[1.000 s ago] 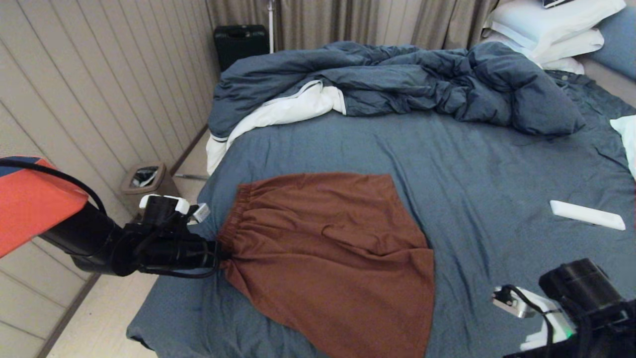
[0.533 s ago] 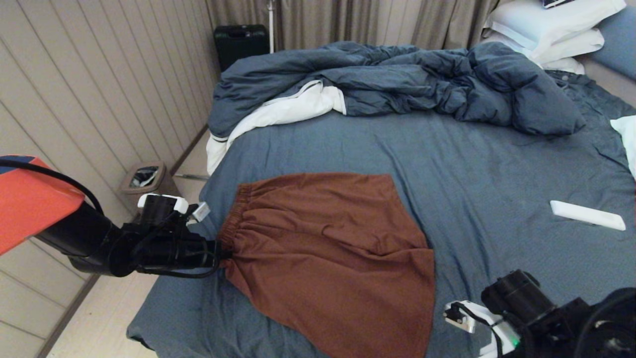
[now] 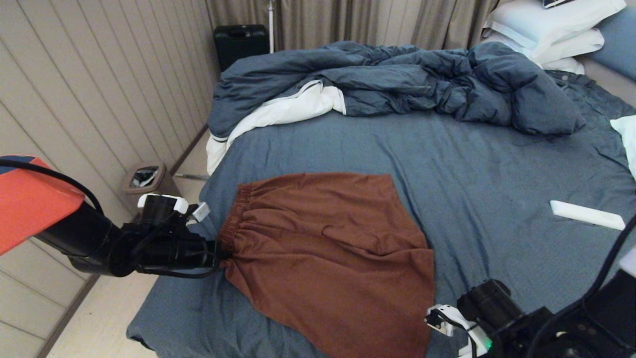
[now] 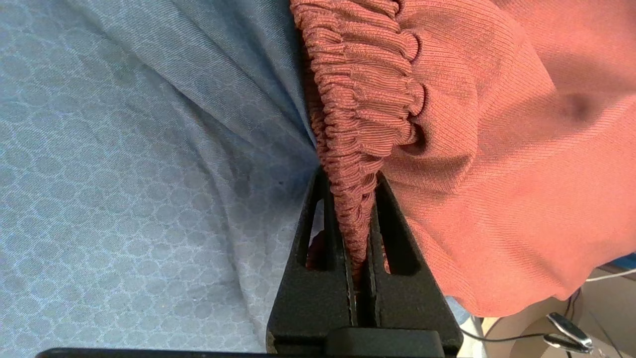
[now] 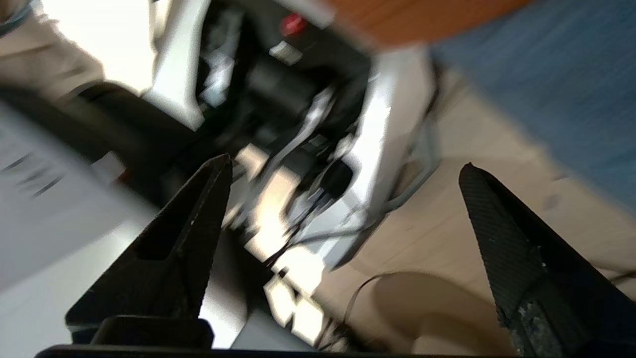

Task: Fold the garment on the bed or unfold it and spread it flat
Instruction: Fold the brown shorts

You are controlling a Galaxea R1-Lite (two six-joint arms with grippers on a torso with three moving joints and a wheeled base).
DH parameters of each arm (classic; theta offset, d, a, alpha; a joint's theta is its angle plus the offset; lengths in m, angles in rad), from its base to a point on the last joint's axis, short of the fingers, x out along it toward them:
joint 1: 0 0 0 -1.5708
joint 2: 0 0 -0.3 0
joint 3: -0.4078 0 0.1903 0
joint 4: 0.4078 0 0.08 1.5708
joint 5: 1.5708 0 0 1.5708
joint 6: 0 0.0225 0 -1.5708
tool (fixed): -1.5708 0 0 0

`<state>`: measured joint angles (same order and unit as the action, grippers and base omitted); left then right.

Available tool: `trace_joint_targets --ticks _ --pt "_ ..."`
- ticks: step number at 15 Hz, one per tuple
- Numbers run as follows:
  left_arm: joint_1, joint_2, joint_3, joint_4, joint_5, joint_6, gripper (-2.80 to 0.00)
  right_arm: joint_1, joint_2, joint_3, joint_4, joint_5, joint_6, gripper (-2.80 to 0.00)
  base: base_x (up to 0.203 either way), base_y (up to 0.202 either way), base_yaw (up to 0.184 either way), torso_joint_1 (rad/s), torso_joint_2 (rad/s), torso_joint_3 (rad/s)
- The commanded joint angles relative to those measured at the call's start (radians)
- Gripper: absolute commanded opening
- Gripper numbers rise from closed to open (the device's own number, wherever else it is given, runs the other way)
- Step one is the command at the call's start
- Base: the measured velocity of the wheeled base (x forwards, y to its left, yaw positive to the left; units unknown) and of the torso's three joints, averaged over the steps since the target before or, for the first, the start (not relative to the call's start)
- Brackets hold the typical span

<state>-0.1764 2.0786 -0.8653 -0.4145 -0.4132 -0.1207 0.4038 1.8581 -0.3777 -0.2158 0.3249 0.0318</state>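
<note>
My left gripper holds the garment's waistband (image 3: 231, 235) and the garment's near hem corner is free, so my open right gripper should keep nearing that corner (image 3: 420, 348) and grip it.
The garment (image 3: 328, 253), rust-brown shorts, lies spread out flat on the near left part of the bed (image 3: 497, 199), its gathered waistband toward the left edge. My left gripper (image 3: 221, 255) is at that waistband and shut on it; the left wrist view shows the ribbed waistband (image 4: 355, 149) pinched between the two black fingers (image 4: 318, 278). My right gripper (image 5: 345, 169) hangs off the bed's near edge by the garment's lower right corner, open wide, with only the floor and the robot's base between its fingers. In the head view both wrists show.
A rumpled dark blue duvet (image 3: 397, 84) with white lining fills the far side of the bed, and white pillows (image 3: 551, 30) are stacked at the far right. A white remote (image 3: 586, 215) lies on the sheet at right. A bin (image 3: 144, 179) stands on the floor at left.
The right arm has swung left and down along the bed's near edge toward the garment's lower right corner, its gripper opening wide. The left gripper and the garment have stayed put.
</note>
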Motion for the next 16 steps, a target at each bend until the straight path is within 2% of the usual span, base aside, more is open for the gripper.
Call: trace_joint_targets --ticks 1,4,7,9,16 --pt "0.000 -0.002 -0.001 -0.003 -0.003 -0.002 -2.80 0.008 0.089 0.042 -0.151 -0.031 0.011 0.00 0.000 0.000 0.000 0.000 0.00 0.000" --pt "0.000 -0.003 -0.001 -0.003 -0.003 -0.002 -2.80 0.019 0.199 0.123 -0.468 -0.067 0.043 0.00 0.000 0.000 0.000 0.000 0.00 0.000" --pt "0.000 -0.006 -0.001 -0.003 -0.004 -0.002 -2.80 0.065 0.278 0.166 -0.686 -0.107 0.097 0.00 0.000 0.000 0.000 0.000 0.00 0.000" --pt "0.000 -0.005 -0.001 -0.003 -0.004 -0.002 -2.80 0.102 0.305 0.170 -0.722 -0.172 0.120 0.00 0.000 0.000 0.000 0.000 0.00 0.000" --pt "0.000 -0.003 0.000 -0.003 -0.003 -0.002 -2.80 0.170 0.279 0.135 -0.803 -0.180 0.173 0.00 0.000 0.000 0.000 0.000 0.00 0.000"
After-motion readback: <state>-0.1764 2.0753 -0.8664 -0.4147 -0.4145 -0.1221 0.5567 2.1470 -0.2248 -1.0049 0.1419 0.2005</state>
